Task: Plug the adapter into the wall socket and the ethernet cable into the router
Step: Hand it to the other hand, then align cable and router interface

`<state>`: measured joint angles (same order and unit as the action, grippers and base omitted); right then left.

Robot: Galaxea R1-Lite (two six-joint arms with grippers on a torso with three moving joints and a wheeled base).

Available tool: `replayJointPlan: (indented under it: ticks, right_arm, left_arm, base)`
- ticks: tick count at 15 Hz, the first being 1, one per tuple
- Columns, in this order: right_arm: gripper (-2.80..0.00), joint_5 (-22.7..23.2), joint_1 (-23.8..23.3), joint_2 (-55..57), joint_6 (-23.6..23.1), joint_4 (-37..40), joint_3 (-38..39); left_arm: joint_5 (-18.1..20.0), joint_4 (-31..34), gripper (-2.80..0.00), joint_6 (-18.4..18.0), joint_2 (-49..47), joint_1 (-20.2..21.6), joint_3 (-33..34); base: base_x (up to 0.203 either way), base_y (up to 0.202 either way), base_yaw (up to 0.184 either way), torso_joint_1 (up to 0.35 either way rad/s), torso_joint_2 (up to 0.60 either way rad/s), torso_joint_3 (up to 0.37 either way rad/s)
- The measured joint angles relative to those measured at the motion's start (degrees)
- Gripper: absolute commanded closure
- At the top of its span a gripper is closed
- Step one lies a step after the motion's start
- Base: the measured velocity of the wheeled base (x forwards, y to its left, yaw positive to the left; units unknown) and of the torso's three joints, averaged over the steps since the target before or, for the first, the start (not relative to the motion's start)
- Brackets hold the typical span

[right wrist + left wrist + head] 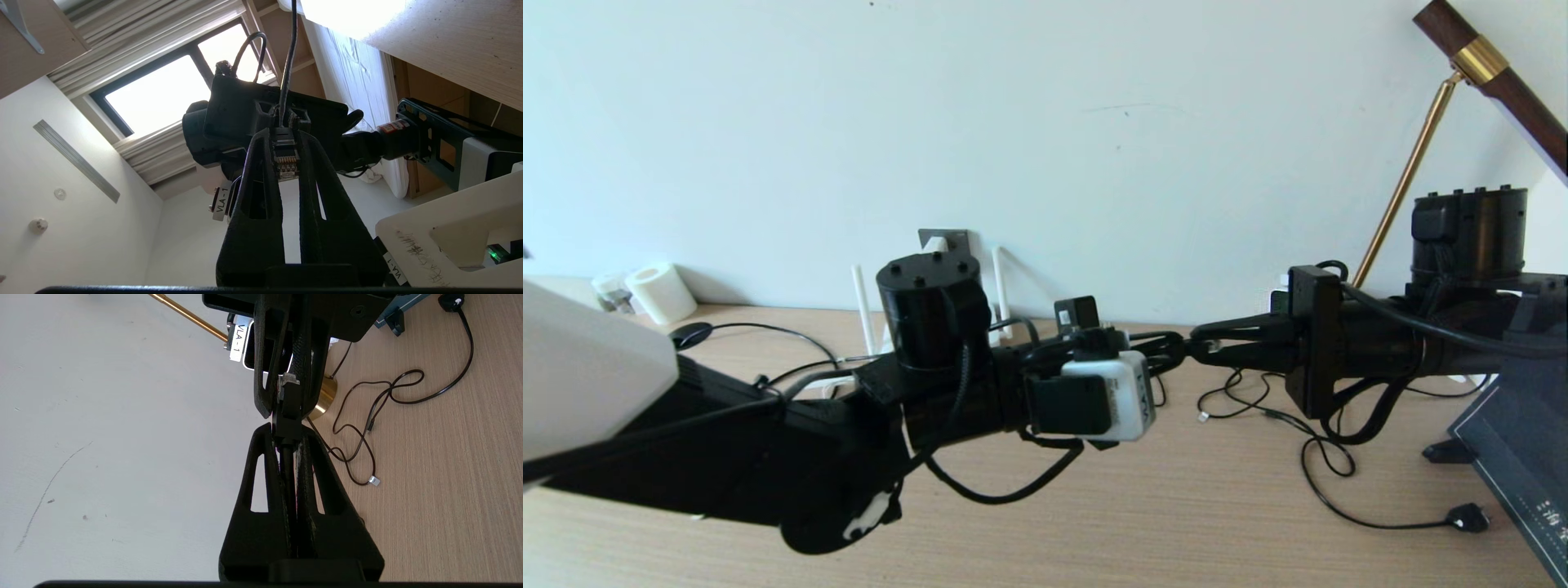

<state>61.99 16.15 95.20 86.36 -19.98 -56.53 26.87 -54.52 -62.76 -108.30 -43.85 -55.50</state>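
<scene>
I should open my right gripper and move it back because it covers the ethernet plug's clear tip (287,169). My left gripper will then bring the plug to the router (997,334).
Above the table's middle my two grippers meet tip to tip. The left gripper (1178,349) (287,435) is shut on the black ethernet cable (287,469) just behind its plug. The right gripper (1205,345) (284,139) is shut on the ethernet plug (285,160) (288,396), whose gold contacts and clear tip show between its fingers. On the back wall the dark grey wall socket (957,237) carries the white adapter (937,243). Two white antennas (858,306) of the router stand below it; the router's body is hidden behind my left arm.
Thin black cables (1327,457) loop on the wooden table at the right, one ending in a black oval piece (1467,517). A brass lamp rod (1409,175) leans at the back right, a dark box (1523,453) lies at the right edge, a paper roll (662,292) at the far left.
</scene>
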Motion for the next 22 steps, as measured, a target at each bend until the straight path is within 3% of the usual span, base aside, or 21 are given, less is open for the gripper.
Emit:
replayJointPlan:
  ticks: [2, 3, 9, 12, 14, 17, 19, 22]
  right_arm:
    - [0.00, 0.02, 0.00, 0.26, -0.34, -0.10, 0.00]
    - [-2.80, 0.00, 0.00, 0.33, -0.55, -0.11, 0.00]
    - [-2.80, -0.48, 0.00, 0.39, -1.19, -0.17, 0.11]
    - [-2.80, -4.25, -0.41, -1.57, -5.55, -0.11, 1.24]
    - [-2.80, -10.58, -0.63, -5.32, -9.46, -0.02, 2.49]
    - [-2.80, -20.66, -0.72, -14.97, -19.89, 1.81, 6.25]
    - [-2.80, -30.36, -0.65, -22.18, -31.76, 6.36, 9.92]
    - [-2.80, -51.03, -0.54, -33.49, -54.92, 10.77, 20.01]
  left_arm:
    - [0.00, 0.06, 0.00, -0.02, -0.02, 0.00, -0.01]
    - [0.05, 0.06, 0.00, -0.01, -0.02, 0.00, -0.01]
    - [0.27, 0.00, 0.00, 0.13, 0.20, 0.00, 0.39]
    - [0.20, 0.27, 0.00, 4.24, 1.84, -0.02, 3.79]
    - [-1.64, -0.11, 0.00, 13.16, 3.84, -0.05, 7.27]
    - [-11.26, -1.39, 0.00, 32.98, 8.09, -0.02, 12.14]
    - [-18.78, -1.40, 0.00, 46.26, 10.63, -0.02, 14.18]
    - [-30.72, -0.11, 0.00, 65.81, 13.08, 0.16, 18.93]
  base:
    - [0.000, 0.000, 0.000, 0.000, 0.00, 0.000]
    - [0.000, 0.000, 0.000, 0.000, 0.00, 0.000]
    - [0.000, 0.000, 0.000, 0.000, 0.00, 0.000]
    - [0.000, 0.000, 0.000, 0.000, 0.00, 0.000]
    - [0.000, 0.000, 0.000, 0.000, 0.00, 0.000]
    - [0.000, 0.000, 0.000, 0.000, 0.00, 0.000]
    - [0.000, 0.000, 0.000, 0.000, 0.00, 0.000]
    - [0.000, 0.000, 0.000, 0.000, 0.00, 0.000]
